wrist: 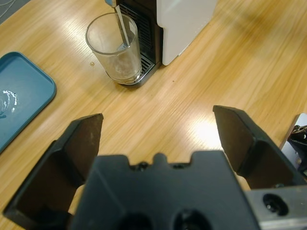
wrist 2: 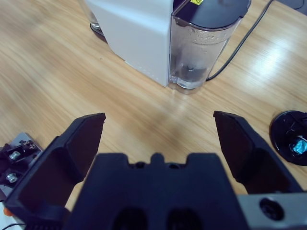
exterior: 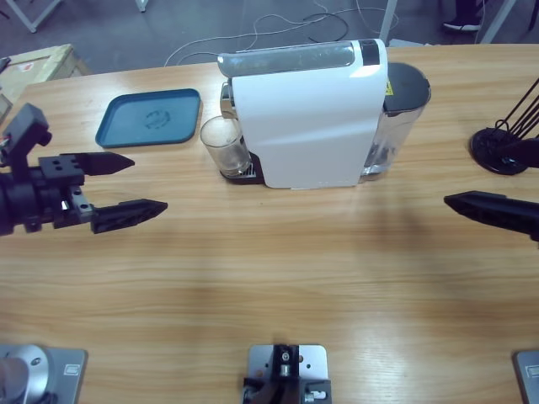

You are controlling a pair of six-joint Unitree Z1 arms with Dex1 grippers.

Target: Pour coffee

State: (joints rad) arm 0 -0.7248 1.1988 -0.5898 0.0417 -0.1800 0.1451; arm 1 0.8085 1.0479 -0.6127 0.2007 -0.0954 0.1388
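Note:
The clear tumbler point(exterior: 225, 146) will have a shallow brownish pool in it when I carry it, because a thin pale streak point(wrist: 123, 26) runs down from the spout.
A white coffee machine point(exterior: 307, 118) stands at the middle back of the table. A clear glass tumbler point(exterior: 223, 145) sits on its drip tray under the spout. In the left wrist view the tumbler point(wrist: 117, 48) looks clear, with a thin pale streak running down from the spout into it. No dark coffee shows. My left gripper point(exterior: 147, 183) is open with nothing in it, well to the left of the tumbler and nearer the front; its own view has it point(wrist: 158, 117) facing the glass. My right gripper point(wrist 2: 159, 119) is open and holds nothing. One of its fingers point(exterior: 488, 209) shows at the right edge.
A blue tray point(exterior: 150, 118) lies left of the machine. The machine's clear water tank point(wrist 2: 196, 52) is at its right end, with a cable trailing behind. A black capsule stand point(exterior: 505, 147) sits at the far right, a blue capsule point(wrist 2: 300, 145) in it.

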